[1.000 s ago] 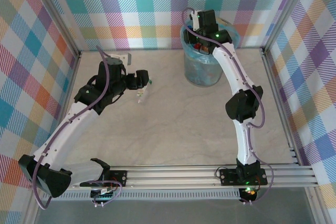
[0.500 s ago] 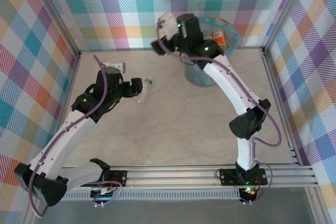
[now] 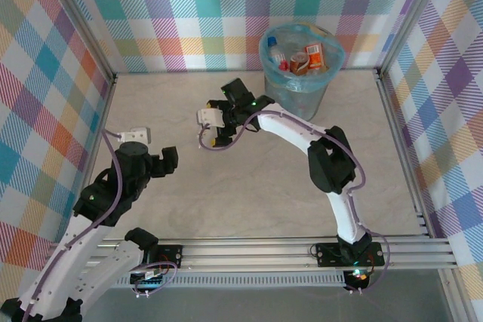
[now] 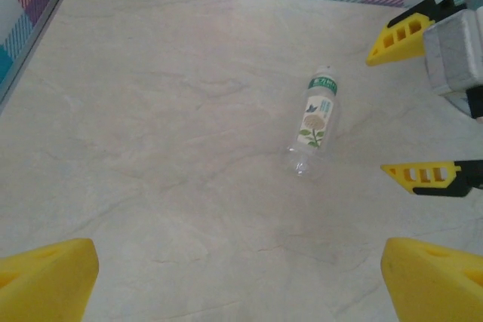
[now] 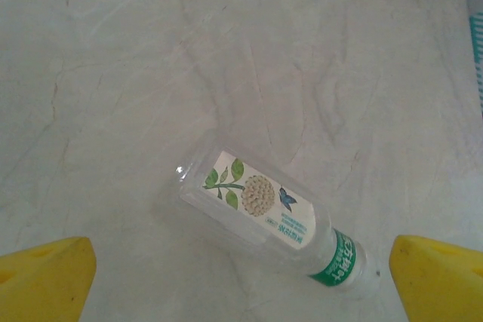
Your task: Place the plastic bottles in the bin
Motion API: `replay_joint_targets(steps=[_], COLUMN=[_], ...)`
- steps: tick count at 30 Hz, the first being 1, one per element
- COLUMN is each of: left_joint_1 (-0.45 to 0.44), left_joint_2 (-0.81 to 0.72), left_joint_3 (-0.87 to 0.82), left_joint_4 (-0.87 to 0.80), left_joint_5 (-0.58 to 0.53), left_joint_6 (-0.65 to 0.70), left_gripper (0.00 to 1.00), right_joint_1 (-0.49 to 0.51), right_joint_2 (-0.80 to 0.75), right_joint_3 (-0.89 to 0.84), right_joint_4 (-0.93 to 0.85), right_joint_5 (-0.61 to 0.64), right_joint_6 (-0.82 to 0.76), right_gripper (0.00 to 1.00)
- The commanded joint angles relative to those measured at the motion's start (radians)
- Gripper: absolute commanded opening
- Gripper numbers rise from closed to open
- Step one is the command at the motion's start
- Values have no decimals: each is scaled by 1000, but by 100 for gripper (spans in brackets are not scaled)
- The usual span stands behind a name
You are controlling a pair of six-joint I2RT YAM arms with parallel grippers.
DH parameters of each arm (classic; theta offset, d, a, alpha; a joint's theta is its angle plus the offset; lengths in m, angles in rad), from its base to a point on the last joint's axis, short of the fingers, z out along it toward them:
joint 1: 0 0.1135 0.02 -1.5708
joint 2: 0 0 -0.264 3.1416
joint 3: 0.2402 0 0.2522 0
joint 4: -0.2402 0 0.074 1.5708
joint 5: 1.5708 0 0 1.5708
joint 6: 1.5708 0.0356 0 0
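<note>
The bottle slants between my right gripper's fingers, its green band (image 5: 338,259) by one finger, so I should rotate the gripper to straddle the bottle's body (image 5: 253,205) before closing.
One clear plastic bottle (image 5: 272,220) with a flower label and a green band lies on its side on the pale table; it is also in the left wrist view (image 4: 315,121). My right gripper (image 5: 241,284) hangs open above it, yellow fingers (image 5: 45,277) wide on either side and off the bottle. In the top view this gripper (image 3: 215,124) covers the bottle. My left gripper (image 3: 170,162) stands open and empty, nearer and to the left. From its view (image 4: 241,292) the right gripper (image 4: 375,115) sits just right of the bottle. The bin (image 3: 326,81) at the back holds a bottle and other rubbish (image 3: 306,58).
Checked walls close the table (image 3: 249,194) on three sides, with metal frame posts at the corners. Aluminium rails (image 3: 302,250) carrying both arm bases run along the near edge. The right arm's elbow (image 3: 330,164) rises over the table's right half.
My left gripper opened a little wider and drew back toward the near left. The right arm swung from over the bin down to the bottle, jaws opening wide.
</note>
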Motion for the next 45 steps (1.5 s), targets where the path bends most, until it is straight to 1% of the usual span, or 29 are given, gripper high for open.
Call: replay_joint_targets(steps=[1,4,7,9,11,13,17,21,26,30,32,34,36,38,39,41,43,45], left_joint_1=[9,10,9,10,11,11,11,11,12,11,11,11,12,12,12,13,12,12], left_joint_2=[0,11,19,28,44,58,73,73,86,97,96,93,90,92,94,98,99,98], left_joint_3=[-9,-2,-1,1,8,20,30,21,10,16,18,20,23,26,29,35,33,30], left_joint_4=[-31,-29,-17,-10,-8,-11,-14,1,21,20,17,16,16,16,17,18,23,29], left_joint_5=[-28,-7,5,15,31,49,57,58,80,92,90,83,79,77,75,72,73,74], left_joint_6=[1,19,37,46,51,54,64,53,28,20,20,19,18,18,18,18,17,14], left_gripper=[97,98,99,99,99,99,99,99,99,99,99,98,98,99,99,99,98,98], right_joint_1=[24,38,54,59,60,61,59,51,36,22,19,17,17,17,17,17,17,17], right_joint_2=[67,171,268,334,406,455,489,478,438,416,390,322,231,142,109,85,110,161], right_joint_3=[122,264,370,461,573,630,632,596,523,499,491,427,314,194,152,147,218,317], right_joint_4=[-28,-127,-185,-241,-340,-394,-448,-495,-465,-402,-373,-286,-134,42,117,167,110,-5], right_joint_5=[-47,-30,11,-9,-48,-60,-19,-7,18,20,-17,-66,-84,-62,-22,99,274,416], right_joint_6=[-114,-118,-149,-157,-155,-147,-137,-118,-120,-51,22,135,252,388,456,592,728,827], right_gripper=[100,100,100,99,100,100,100,100,100,100,99,97,97,98,99,100,99,100])
